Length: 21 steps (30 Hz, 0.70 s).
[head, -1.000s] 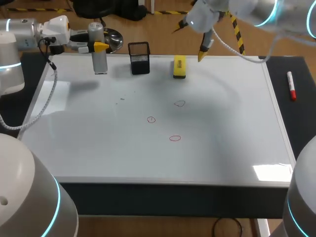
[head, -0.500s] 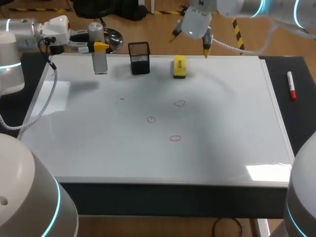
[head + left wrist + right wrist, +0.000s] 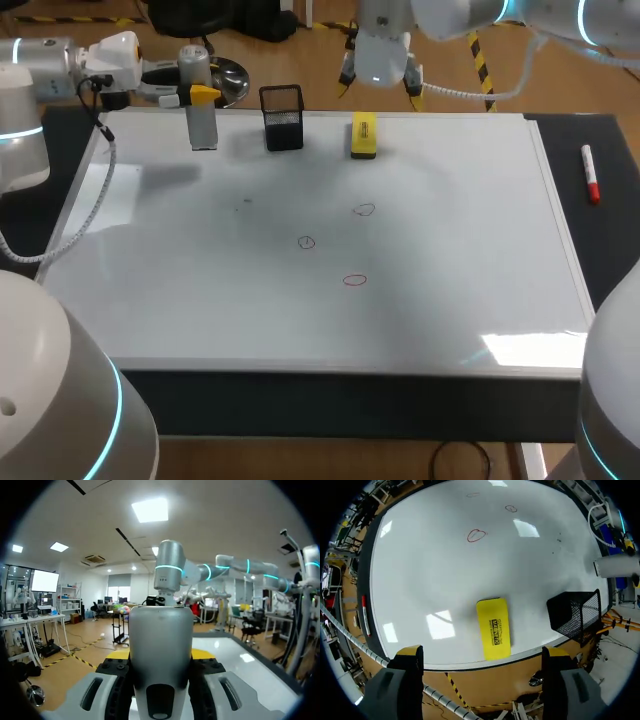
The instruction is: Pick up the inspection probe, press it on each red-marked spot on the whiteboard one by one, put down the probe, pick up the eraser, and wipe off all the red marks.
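The red mark [image 3: 306, 242] nearest the probe has a dark stroke showing inside, so its ring should come off when I wipe the mark, but a small tick should stay.
The inspection probe [image 3: 201, 118], a grey cylinder, stands upright over the whiteboard's [image 3: 450, 250] back left part, with my left gripper [image 3: 200, 97] shut on it. In the left wrist view the probe [image 3: 160, 645] fills the space between the fingers. The yellow eraser [image 3: 363, 135] lies at the board's back edge. My right gripper [image 3: 380, 85] hangs open just behind and above it; in the right wrist view the eraser [image 3: 494, 628] lies ahead, between the spread yellow tips of that gripper [image 3: 482, 652]. Three small red marks [image 3: 364, 210] [image 3: 306, 242] [image 3: 354, 280] sit mid-board.
A black mesh pen holder [image 3: 283, 118] stands between the probe and the eraser, close to the eraser's side [image 3: 575, 615]. A red marker [image 3: 591, 175] lies on the black mat right of the board.
My right gripper has turned almost on the spot, and it hangs behind the eraser. The left arm and the probe have not moved.
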Tool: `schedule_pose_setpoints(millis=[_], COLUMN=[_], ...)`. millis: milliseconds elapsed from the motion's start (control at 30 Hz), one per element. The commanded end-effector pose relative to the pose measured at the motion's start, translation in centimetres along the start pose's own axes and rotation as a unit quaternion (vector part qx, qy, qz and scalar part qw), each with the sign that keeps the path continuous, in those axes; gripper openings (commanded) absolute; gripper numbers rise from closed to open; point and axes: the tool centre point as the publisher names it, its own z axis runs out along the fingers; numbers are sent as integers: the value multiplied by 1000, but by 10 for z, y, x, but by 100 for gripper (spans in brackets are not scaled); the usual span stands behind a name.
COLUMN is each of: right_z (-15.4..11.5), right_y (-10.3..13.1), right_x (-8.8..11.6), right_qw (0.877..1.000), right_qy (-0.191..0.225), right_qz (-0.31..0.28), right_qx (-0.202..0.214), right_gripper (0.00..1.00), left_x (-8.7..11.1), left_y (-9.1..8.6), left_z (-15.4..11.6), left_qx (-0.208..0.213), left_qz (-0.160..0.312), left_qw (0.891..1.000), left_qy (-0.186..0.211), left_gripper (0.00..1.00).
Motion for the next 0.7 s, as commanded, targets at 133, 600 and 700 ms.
schedule_pose_setpoints(millis=[133, 600, 700], right_z=[-1, 16, 20], right_y=[-7, -12, -13], right_x=[-2, -15, -16], right_qw=[998, 996, 994], right_qy=[66, -37, -43], right_qz=[-14, -79, -92], right_qx=[-2, 35, 36], right_gripper=[100, 100, 100], left_x=[0, 0, 0], left_y=[-1, -1, -1], left_z=[0, 0, 0], left_qx=[0, 0, 0], left_qz=[0, 0, 0], left_qw=[1000, 1000, 1000], left_qy=[0, 0, 0], left_gripper=[0, 0, 0])
